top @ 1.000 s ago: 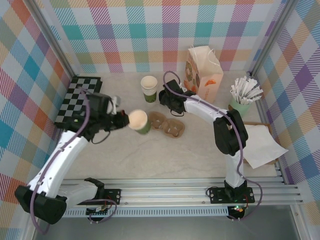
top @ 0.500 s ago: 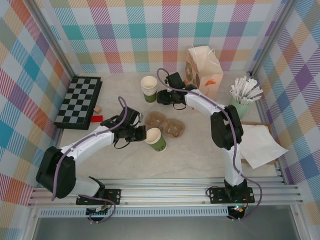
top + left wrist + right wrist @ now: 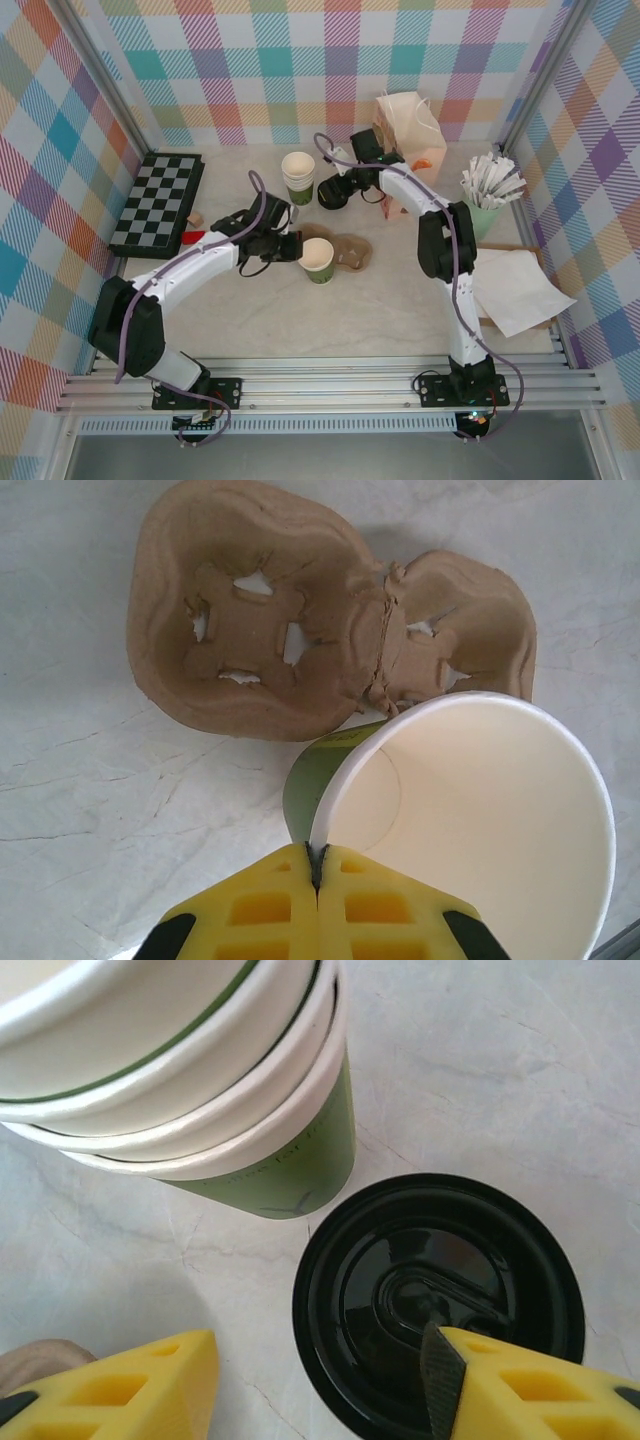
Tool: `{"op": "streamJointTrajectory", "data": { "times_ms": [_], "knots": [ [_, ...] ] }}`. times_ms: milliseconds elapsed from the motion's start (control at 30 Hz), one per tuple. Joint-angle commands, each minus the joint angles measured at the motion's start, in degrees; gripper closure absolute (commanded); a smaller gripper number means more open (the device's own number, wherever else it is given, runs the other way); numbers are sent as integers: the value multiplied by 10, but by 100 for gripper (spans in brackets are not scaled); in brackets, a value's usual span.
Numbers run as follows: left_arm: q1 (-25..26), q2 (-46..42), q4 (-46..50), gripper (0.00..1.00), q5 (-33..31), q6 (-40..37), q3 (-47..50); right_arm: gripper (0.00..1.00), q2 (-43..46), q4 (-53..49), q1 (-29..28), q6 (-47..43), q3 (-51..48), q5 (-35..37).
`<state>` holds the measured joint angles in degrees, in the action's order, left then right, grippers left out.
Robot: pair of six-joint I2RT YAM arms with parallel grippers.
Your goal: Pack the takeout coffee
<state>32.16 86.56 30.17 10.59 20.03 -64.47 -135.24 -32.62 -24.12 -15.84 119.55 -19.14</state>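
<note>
I should pull the cup with my left gripper to the clear space in front (image 3: pixel 313 292) and let go of the cup's rim before the lid goes on, because the cup is crowded up to the carrier's front edge (image 3: pixel 372 718).
The takeout coffee cup (image 3: pixel 318 259) is dark green outside and cream inside. It is held up off the table, over the front edge of the brown cardboard carrier (image 3: pixel 348 251). My left gripper (image 3: pixel 297 246) is shut on the cup (image 3: pixel 470 810), with the rim pinched between the yellow fingertips (image 3: pixel 290 880). The black lid (image 3: pixel 333 194) lies flat on the table beside the stack of lidless cups (image 3: pixel 298 175). My right gripper (image 3: pixel 320 1390) hangs open over the lid (image 3: pixel 440 1300). One of its fingers (image 3: pixel 520 1380) is above the lid and the other is off its left edge.
The two-cup carrier (image 3: pixel 280 640) lies empty. A paper bag (image 3: pixel 408 135) stands at the back, behind the right arm. A mint cup of white sticks (image 3: pixel 490 190) is at the right, white paper (image 3: pixel 520 290) on a board at the right edge, and a chessboard (image 3: pixel 158 200) at the left.
My left arm carried the cup from the left to the carrier's front edge and stood it more upright. My right gripper shifted a little over the lid beside the cup stack.
</note>
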Motion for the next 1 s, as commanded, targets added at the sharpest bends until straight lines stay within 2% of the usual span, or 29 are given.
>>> {"op": "streamJointTrajectory", "data": {
  "times_ms": [0,333,500,633,767,967],
  "knots": [
    [10,18,47,100,-2,-19,-21,44,-33,-44,-7,-58,44,-18],
    [15,33,70,93,1,-27,-40,46,-85,-80,-14,-81,111,10],
    [15,28,65,84,3,-21,-40,49,-96,-83,-17,-87,116,42],
    [15,28,61,81,13,-20,-39,52,-99,-77,-18,-89,118,53],
    [15,26,61,78,13,-19,-37,58,-100,-72,-21,-95,119,57],
    [15,21,60,76,12,-18,-34,75,-100,-76,-22,-99,120,58]
  ]
}}
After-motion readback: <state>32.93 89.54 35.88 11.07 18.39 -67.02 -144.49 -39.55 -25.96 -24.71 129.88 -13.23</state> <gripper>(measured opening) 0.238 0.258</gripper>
